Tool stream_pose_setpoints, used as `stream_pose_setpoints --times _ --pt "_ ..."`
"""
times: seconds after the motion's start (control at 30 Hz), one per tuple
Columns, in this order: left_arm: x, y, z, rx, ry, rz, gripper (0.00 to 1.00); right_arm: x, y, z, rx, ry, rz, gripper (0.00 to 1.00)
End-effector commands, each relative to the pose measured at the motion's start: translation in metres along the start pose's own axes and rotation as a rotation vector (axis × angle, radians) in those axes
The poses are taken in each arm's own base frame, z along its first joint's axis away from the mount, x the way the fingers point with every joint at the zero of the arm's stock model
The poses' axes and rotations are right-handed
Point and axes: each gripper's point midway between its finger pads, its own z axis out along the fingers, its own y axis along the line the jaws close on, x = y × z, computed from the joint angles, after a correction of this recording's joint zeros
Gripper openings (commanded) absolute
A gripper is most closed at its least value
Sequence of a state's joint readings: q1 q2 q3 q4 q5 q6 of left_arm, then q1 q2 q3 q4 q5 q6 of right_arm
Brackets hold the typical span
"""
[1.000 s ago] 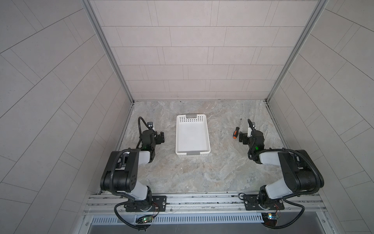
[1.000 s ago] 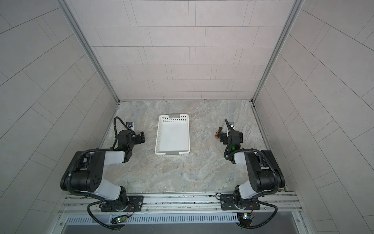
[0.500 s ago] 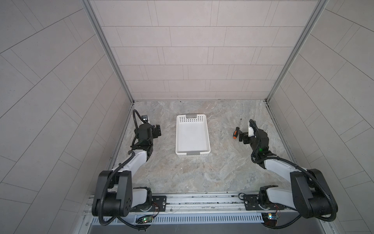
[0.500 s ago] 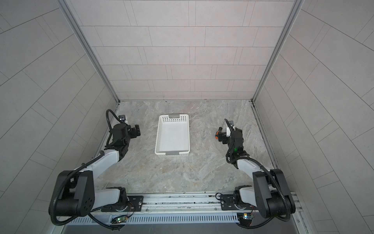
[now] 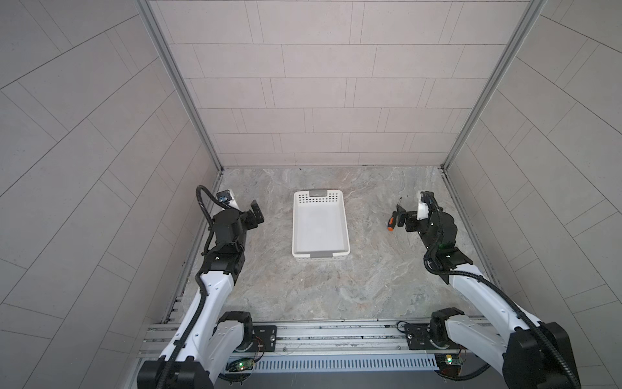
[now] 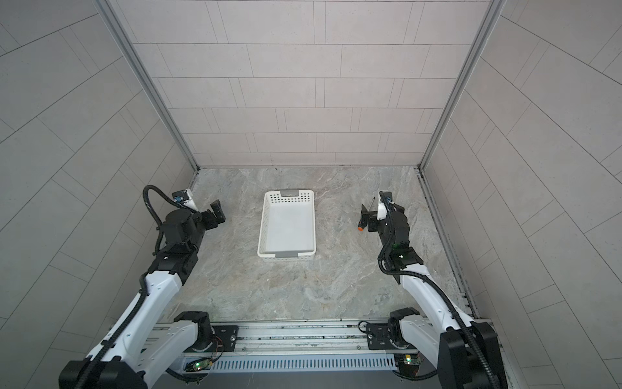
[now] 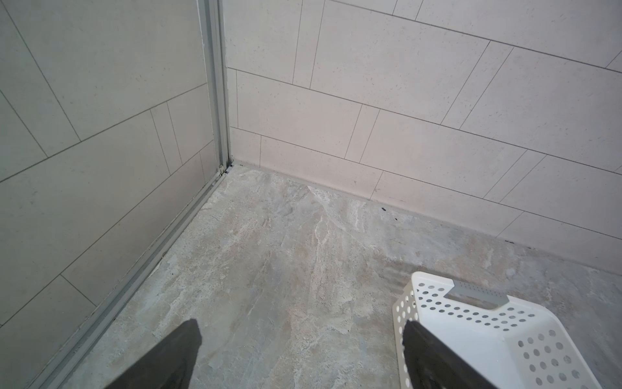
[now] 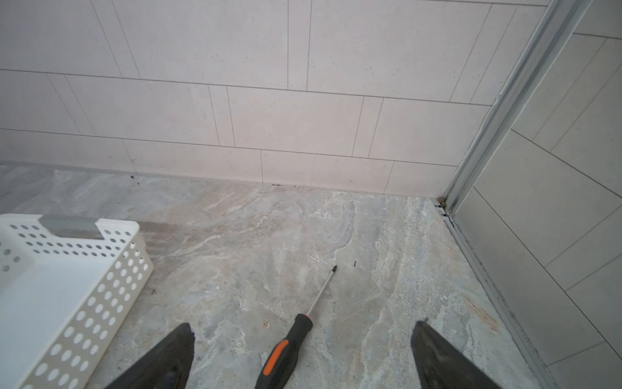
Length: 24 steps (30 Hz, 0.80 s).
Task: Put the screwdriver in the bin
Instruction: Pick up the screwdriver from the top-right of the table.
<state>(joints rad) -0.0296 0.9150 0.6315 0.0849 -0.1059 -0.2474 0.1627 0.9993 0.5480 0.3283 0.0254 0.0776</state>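
Next, my right gripper tips its fingers down and grabs the screwdriver's handle (image 8: 283,356) from above, because it is pointing at the back wall while the screwdriver (image 8: 302,320) is lying flat below.
The screwdriver (image 8: 286,350), black-handled with an orange band and a thin shaft, lies flat on the marble table to the right of the bin. In both top views only its orange end (image 5: 389,228) (image 6: 360,228) and shaft tip show past the arm. My right gripper (image 8: 303,326) (image 5: 402,219) (image 6: 367,219) is open, hovering over the handle with a finger on each side, not touching it. The white perforated bin (image 5: 294,222) (image 6: 262,222) (image 8: 101,296) (image 7: 471,323) stands empty mid-table. My left gripper (image 7: 301,324) (image 5: 256,215) (image 6: 217,212) is open and empty, left of the bin.
Tiled walls close in the table on three sides, with metal corner rails (image 5: 451,188) close to the right arm. Bare marble (image 5: 319,289) stretches between the bin and the arm bases.
Both arms have unfolded from near their bases and reached forward. The right gripper has come over the screwdriver's handle. Screwdriver and bin have not moved.
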Motion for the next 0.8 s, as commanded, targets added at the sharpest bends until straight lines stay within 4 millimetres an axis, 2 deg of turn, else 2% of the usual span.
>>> stream_pose_setpoints --times 0.0,0.13,0.3,0.47,0.63,0.77 --pt "0.013 -0.014 0.010 0.057 0.108 -0.031 1.00 -0.010 0.011 -0.002 -0.025 0.063 0.032 1.00" --pt "0.026 -0.040 0.025 0.163 0.176 0.011 1.00 -0.014 0.027 0.005 -0.056 0.143 0.041 1.00" --pt "0.035 -0.061 0.031 0.189 0.210 0.096 1.00 0.002 0.029 0.021 0.027 0.278 0.047 1.00" --pt "0.038 -0.071 0.032 0.202 0.247 0.124 1.00 0.025 0.026 0.035 0.164 0.451 0.033 1.00" --pt "0.038 -0.077 0.030 0.217 0.280 0.124 1.00 0.052 0.032 0.045 0.200 0.565 0.053 1.00" --pt "0.036 -0.078 0.026 0.228 0.287 0.139 1.00 0.071 0.028 0.050 0.254 0.630 0.053 1.00"
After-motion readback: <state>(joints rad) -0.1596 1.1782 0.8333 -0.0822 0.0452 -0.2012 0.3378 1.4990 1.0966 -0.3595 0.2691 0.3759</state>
